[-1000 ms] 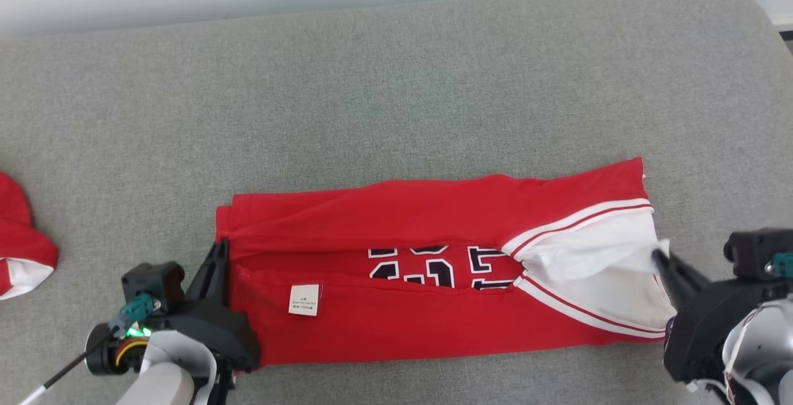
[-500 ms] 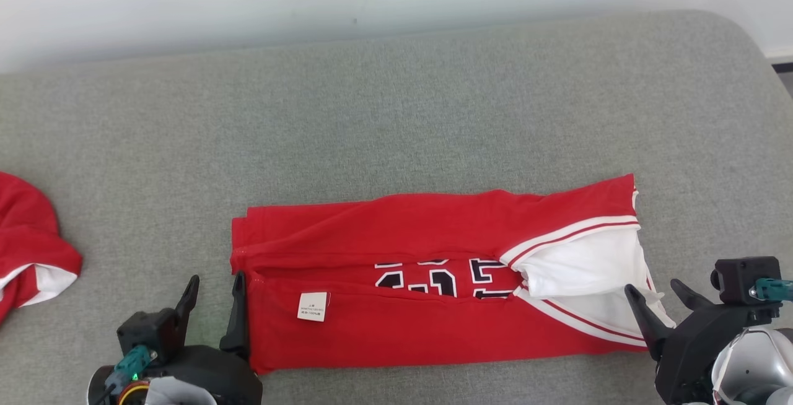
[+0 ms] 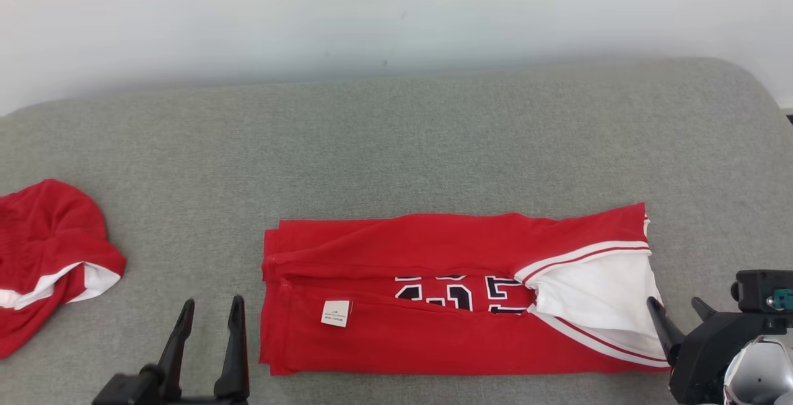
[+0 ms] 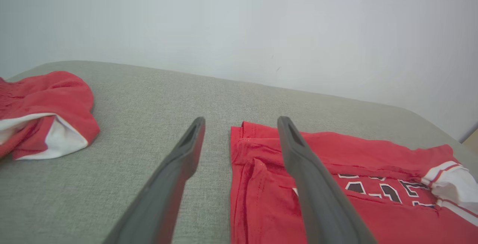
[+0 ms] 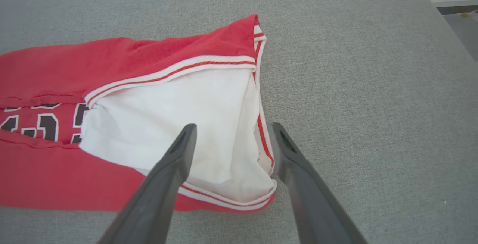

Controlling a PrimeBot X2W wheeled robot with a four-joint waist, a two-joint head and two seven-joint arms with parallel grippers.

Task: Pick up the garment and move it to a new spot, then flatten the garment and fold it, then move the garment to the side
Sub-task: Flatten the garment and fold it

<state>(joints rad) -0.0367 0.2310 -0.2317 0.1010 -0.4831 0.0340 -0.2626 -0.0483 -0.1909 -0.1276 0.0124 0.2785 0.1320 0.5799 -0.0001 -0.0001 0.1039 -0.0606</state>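
My gripper will fold the white edge (image 3: 654, 282) over, and the whole end should come along and cover the label, because the red sides (image 3: 591, 235) lie flat against the white lining.
The garment (image 3: 458, 293) is a red jersey with white trim and dark numbers, folded into a long strip across the grey cushion (image 3: 396, 145). A small white label lies on its near fold. My left gripper (image 3: 211, 304) stands open just left of the strip's left end, holding nothing. In the left wrist view the left gripper (image 4: 242, 121) has the garment (image 4: 336, 162) edge in sight beyond its spread fingers. My right gripper (image 3: 674, 303) is open at the white-lined right end. In the right wrist view the right gripper (image 5: 233, 125) hovers over that end of the garment (image 5: 149, 61).
A second red and white cloth (image 3: 49, 250) lies bunched at the cushion's left edge, also seen as the cloth (image 4: 44, 102) in the left wrist view. A pale wall (image 3: 396, 15) runs behind the cushion. The cushion's rounded right corner (image 3: 743, 83) drops away.
Both grippers went from shut on the garment's ends to open and the left one rose clear of the garment. The head camera tilted up, so the whole picture shifted down.
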